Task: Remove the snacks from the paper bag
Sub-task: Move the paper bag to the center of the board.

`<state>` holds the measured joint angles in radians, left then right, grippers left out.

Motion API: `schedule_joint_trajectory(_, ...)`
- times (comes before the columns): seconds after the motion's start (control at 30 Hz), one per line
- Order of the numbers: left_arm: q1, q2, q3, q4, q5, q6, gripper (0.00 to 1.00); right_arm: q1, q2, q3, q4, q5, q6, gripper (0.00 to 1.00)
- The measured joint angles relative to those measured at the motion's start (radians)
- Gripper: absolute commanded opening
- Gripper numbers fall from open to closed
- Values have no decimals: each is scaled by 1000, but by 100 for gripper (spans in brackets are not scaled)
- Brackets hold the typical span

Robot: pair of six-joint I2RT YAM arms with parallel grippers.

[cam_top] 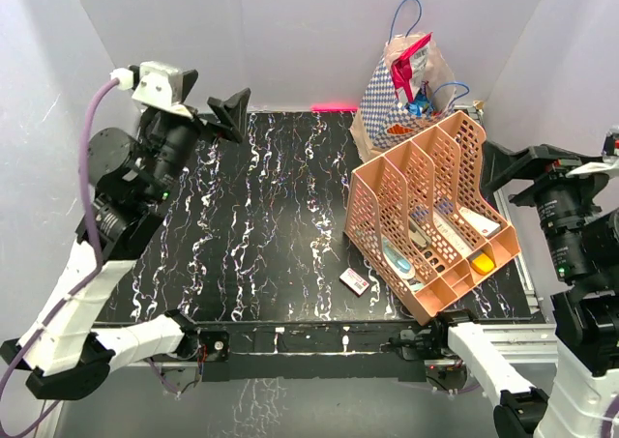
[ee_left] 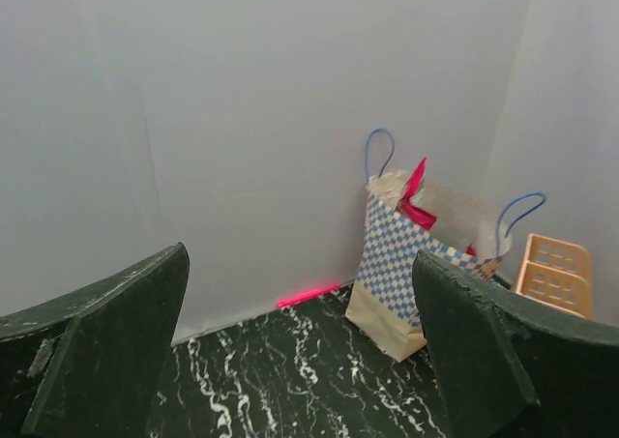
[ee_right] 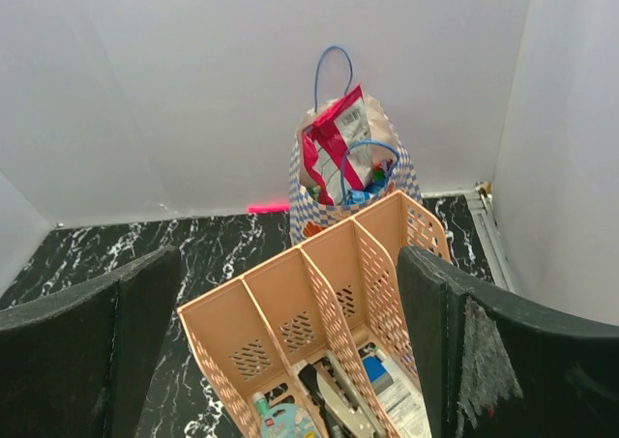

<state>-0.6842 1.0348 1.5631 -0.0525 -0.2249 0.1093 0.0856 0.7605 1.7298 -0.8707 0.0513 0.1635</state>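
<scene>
The paper bag stands [cam_top: 385,119] behind the rack, a long way from my left gripper. My right gripper should first drag the bag out into the open by its near handle [cam_top: 458,84].
The blue-and-white checkered paper bag [cam_top: 392,104] stands upright at the table's far right corner, behind the rack; it also shows in the left wrist view [ee_left: 392,264] and the right wrist view [ee_right: 308,206]. A pink-red snack bag [cam_top: 408,59] sticks out of its top [ee_right: 334,143], with a blue packet [ee_right: 366,194] below it. My left gripper [cam_top: 227,114] is open and empty, held high at the far left, well away from the bag. My right gripper [cam_top: 503,167] is open and empty at the right, above the rack's right side.
A peach perforated file rack [cam_top: 430,220] lies in front of the bag and holds scissors and other stationery [ee_right: 334,394]. A small white-pink box [cam_top: 354,280] lies on the black marble table [cam_top: 261,216] by the rack. A pink mark [cam_top: 334,106] glows at the back wall.
</scene>
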Motion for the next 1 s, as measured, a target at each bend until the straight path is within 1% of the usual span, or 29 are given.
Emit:
schedule_joint_trajectory(0.3,143,135,-3,-57,1,-63,98,25,87,-55,11,106,12,98)
schedule_joint_trajectory(0.5,199,182,-65,-60,39,-103,98,45,200,-115,29,168,35,98)
schedule_joint_trajectory(0.73,195,176,-211,-11,73,-122,98,65,327,-188,73,195,95,98)
schedule_joint_trajectory(0.93,138,135,-371,45,67,-117,98,76,429,-187,127,238,180,98)
schedule_joint_trajectory(1.0,113,116,-413,64,51,-113,98,77,470,-180,153,259,212,95)
